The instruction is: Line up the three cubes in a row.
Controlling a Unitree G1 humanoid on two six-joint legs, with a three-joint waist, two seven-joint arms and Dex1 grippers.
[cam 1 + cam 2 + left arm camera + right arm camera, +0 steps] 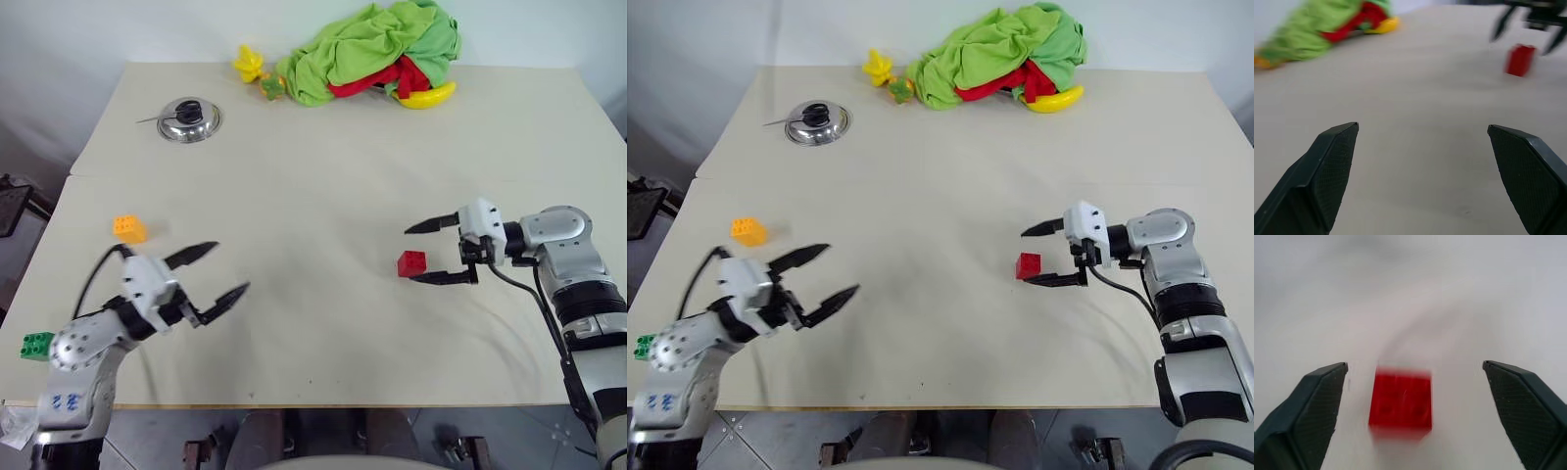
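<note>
The green cube [36, 346] is at the table's edge behind the robot's left gripper, so the left gripper should move back, grab it and bring it toward the red cube [411, 263].
The red cube [412, 263] sits on the table at the right, between the two fingers of my right gripper [409, 255], which is open. In the right wrist view the red cube [1400, 401] touches neither finger. The orange cube [129, 228] lies at the left of the table. At the table's left edge the green cube [37, 345] shows beside my left arm. My left gripper [231, 266] hovers open and empty over the front left of the table, to the right of the orange cube and nearer the front edge.
A steel pot lid [190, 119] lies at the back left. A pile of green and red cloth [372, 49] with a yellow toy [248, 64] and a toy banana [431, 96] sits along the back edge. A seam [294, 176] crosses the tabletop.
</note>
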